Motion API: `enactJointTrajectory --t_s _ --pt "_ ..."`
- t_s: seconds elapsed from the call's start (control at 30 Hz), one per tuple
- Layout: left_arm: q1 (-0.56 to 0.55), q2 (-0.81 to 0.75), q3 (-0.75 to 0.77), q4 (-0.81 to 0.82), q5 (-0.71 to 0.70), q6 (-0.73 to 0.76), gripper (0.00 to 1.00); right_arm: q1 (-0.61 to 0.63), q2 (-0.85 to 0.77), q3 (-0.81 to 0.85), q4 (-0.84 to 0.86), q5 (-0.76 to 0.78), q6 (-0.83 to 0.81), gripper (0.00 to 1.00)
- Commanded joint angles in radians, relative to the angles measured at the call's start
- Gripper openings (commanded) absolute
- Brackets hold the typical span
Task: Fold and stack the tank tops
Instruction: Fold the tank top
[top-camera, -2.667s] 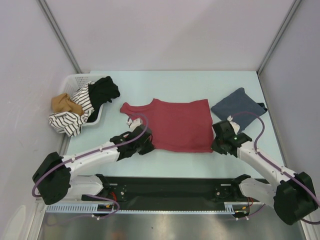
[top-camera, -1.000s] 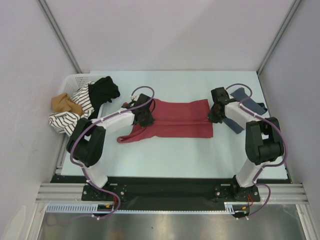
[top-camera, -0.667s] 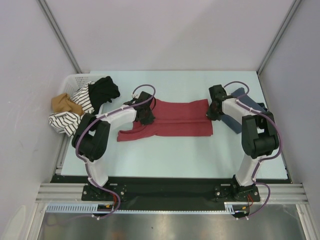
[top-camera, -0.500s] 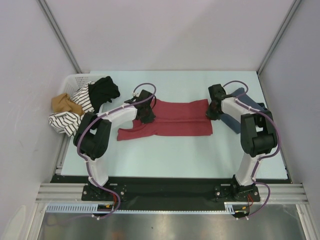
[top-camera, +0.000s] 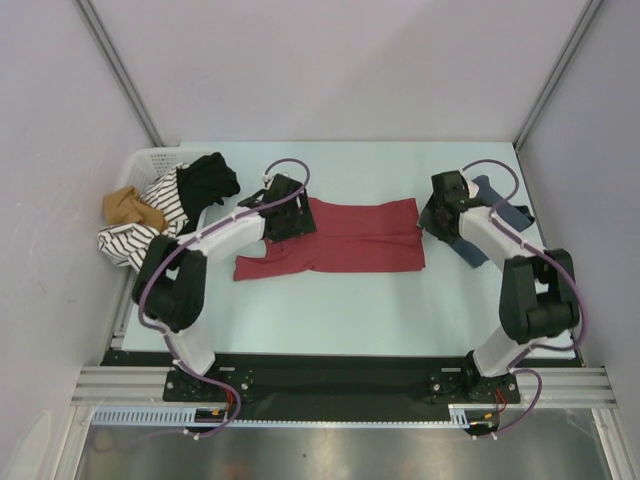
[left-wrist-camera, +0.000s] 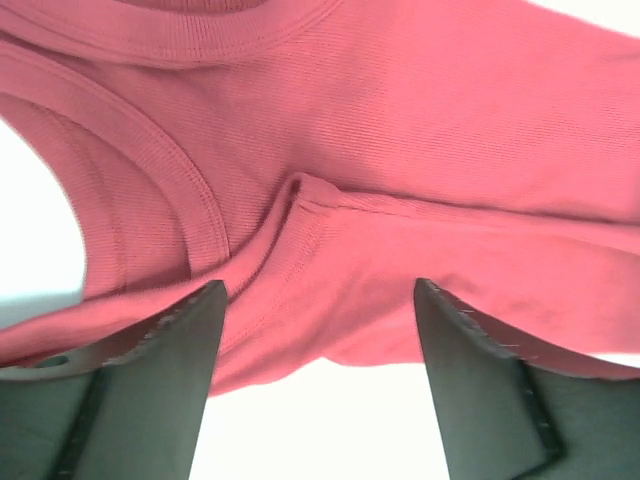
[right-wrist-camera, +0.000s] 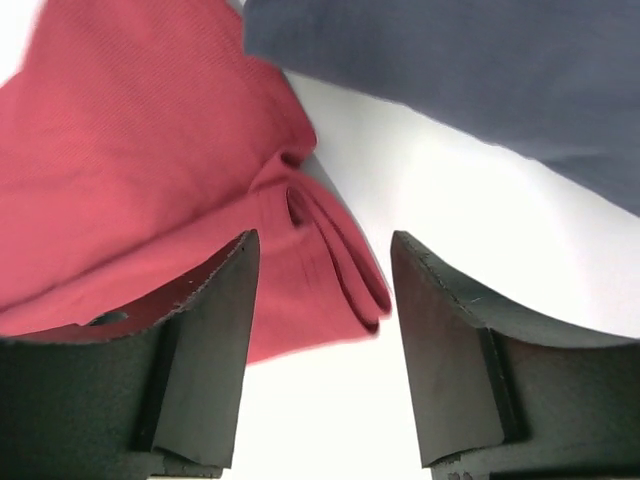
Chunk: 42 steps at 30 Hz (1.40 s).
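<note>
My right gripper should help straighten the red tank top's near edge (top-camera: 309, 270), which lies wavy, by gripping its doubled corner (top-camera: 422, 268) while my left gripper grips the strap end, so they can pull it straight.
The brick red tank top (top-camera: 350, 240) lies partly folded across the middle of the table, its straps trailing to the near left. My left gripper (top-camera: 290, 222) hovers open over its left end. In the left wrist view the red tank top (left-wrist-camera: 400, 150) shows its armhole trim, with nothing between the open left gripper (left-wrist-camera: 318, 290) fingers. My right gripper (top-camera: 435, 215) stands open at the right end. There the red tank top (right-wrist-camera: 130, 150) shows its doubled edge below the open right gripper (right-wrist-camera: 324, 240). The blue-grey tank top (top-camera: 468, 250) lies folded just right of it, and the blue-grey tank top (right-wrist-camera: 450, 70) touches the red one.
A white basket (top-camera: 150, 160) at the far left holds a striped cloth (top-camera: 140, 240), a black cloth (top-camera: 205, 185) and a tan cloth (top-camera: 128, 207), some spilling over its rim. Walls close in on the left, back and right.
Both grippers carried the red top's near edge to its middle, folding it partly over. In the last half second both have opened and let go of the cloth.
</note>
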<state>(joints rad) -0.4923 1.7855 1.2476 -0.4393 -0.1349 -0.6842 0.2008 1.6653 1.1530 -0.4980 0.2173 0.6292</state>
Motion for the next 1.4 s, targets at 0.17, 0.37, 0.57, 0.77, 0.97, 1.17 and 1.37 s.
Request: enactJointTrajectory --t_s 0.17,0.37,0.57,0.77,0.97,1.17,1.37 --pt "-0.028 -0.274 -0.134 0.033 0.041 0.094 0.91 0.0 -0.271 -0.223 0.125 -0.133 -0.066 0.67" --pt "-0.101 -0.394 -0.364 0.125 0.118 0.054 0.87 0.011 -0.372 -0.355 0.13 -0.205 -0.071 0.59" --pt "-0.103 -0.428 -0.462 0.178 0.164 0.014 0.85 0.019 -0.381 -0.441 0.185 -0.243 -0.045 0.64" --pt "-0.103 -0.434 -0.464 0.165 0.158 0.025 0.84 0.023 -0.297 -0.42 0.248 -0.233 -0.049 0.63" --pt "-0.098 -0.425 -0.455 0.145 0.139 0.026 0.84 0.026 -0.202 -0.397 0.282 -0.181 -0.045 0.54" --pt "-0.066 -0.431 -0.464 0.136 0.138 0.025 0.83 0.028 -0.139 -0.374 0.291 -0.127 -0.045 0.37" --pt "-0.051 -0.445 -0.459 0.09 0.071 0.032 0.82 0.054 -0.171 -0.372 0.224 -0.059 -0.043 0.0"
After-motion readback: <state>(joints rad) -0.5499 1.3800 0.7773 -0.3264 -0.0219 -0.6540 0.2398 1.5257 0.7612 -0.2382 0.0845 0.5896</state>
